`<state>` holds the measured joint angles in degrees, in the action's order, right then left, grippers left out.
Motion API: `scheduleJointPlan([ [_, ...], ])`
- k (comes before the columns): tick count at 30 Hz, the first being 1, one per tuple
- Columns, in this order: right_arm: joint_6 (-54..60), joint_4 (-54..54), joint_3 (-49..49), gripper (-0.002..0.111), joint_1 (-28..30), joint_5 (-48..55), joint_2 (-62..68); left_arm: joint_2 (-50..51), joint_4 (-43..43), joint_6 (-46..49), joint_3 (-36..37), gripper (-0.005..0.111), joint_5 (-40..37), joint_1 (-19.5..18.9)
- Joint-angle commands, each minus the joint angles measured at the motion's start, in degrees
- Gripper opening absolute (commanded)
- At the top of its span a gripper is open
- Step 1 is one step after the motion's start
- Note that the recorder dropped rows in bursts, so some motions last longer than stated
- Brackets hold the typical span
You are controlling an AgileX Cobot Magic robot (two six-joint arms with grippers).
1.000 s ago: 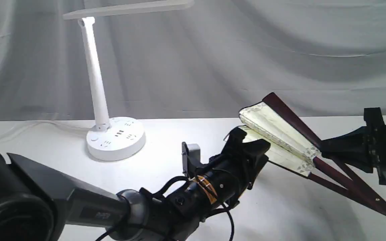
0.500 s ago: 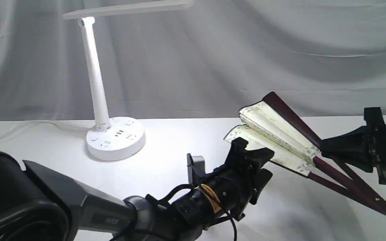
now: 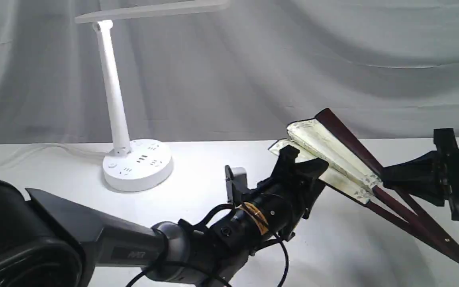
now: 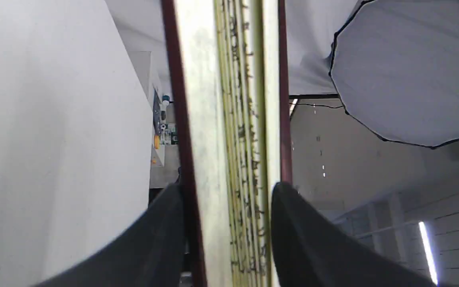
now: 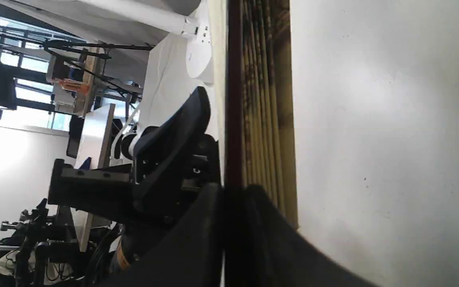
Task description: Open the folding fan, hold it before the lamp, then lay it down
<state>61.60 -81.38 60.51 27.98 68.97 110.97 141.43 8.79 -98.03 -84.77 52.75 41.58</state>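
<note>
The fan's stacked pleats (image 4: pixel 237 138) are between my left gripper's fingers, so my left gripper should open and pinch only the lower maroon guard (image 4: pixel 179 103) before it spreads the folding fan.
The folding fan (image 3: pixel 333 153) hangs partly open above the table at the right, cream pleats between maroon guards, its pivot end low at the far right. My right gripper (image 3: pixel 385 177) is shut on the upper guard where the ribs begin; the right wrist view shows its fingers (image 5: pixel 233 187) pinched on the maroon guard of the fan (image 5: pixel 261 99). My left gripper (image 3: pixel 305 167) reaches up from below to the lower fold. Seen from the left wrist, its fingers (image 4: pixel 227 187) press both sides of the fan (image 4: pixel 229 119). The lit white lamp (image 3: pixel 138 163) stands at the back left.
A white table (image 3: pixel 197 191) lies under everything, with a grey cloth backdrop (image 3: pixel 293 59) behind it. The lamp's white cord (image 3: pixel 22 153) trails off to the left along the table's back edge. The left arm's thick body (image 3: pixel 74 243) fills the lower left.
My left gripper dropped away from the lower fold with its jaws wider, then rose and closed on it again. The fan's two halves stand a little closer together and slightly higher.
</note>
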Motion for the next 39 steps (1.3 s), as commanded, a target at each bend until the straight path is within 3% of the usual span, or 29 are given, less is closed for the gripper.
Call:
scheduleJointPlan([
  [1, 0.1, -0.2, -0.1, 0.000, -0.1, 1.0, -0.6, -0.1, -0.7, 0.9, -0.5, 0.032, 0.0, 0.3],
  [7, 0.1, -0.2, -0.1, 0.000, -0.1, 1.0, -0.6, -0.1, -0.7, 0.6, -0.5, 0.026, -0.1, 0.3],
  [13, 0.1, -0.2, -0.1, 0.000, -0.1, 1.0, -0.6, -0.1, -0.7, 0.6, -0.5, 0.000, 0.2, 0.3],
  [19, 0.1, -0.2, -0.1, 0.000, -0.1, 1.0, -0.6, -0.1, -0.7, -0.7, -0.5, 0.000, 6.2, 0.3],
  [23, 0.1, -0.2, -0.1, 0.000, -0.1, 1.0, -0.6, -0.1, -1.0, -0.9, -0.5, 0.000, 6.2, 0.3],
  [27, 0.1, -0.2, -0.1, 0.000, -0.1, 1.0, -0.6, -0.1, -1.0, -0.9, -0.5, 0.008, 1.6, 0.3],
  [33, 0.1, -0.2, -0.1, 0.000, -2.1, 1.0, -0.6, -0.1, -1.4, -0.6, -0.9, 0.027, 1.2, 0.1],
  [39, 0.1, -0.2, -0.1, 0.000, -3.3, 1.0, -0.6, -0.1, 0.0, -0.9, -0.9, 0.026, 1.2, 0.0],
])
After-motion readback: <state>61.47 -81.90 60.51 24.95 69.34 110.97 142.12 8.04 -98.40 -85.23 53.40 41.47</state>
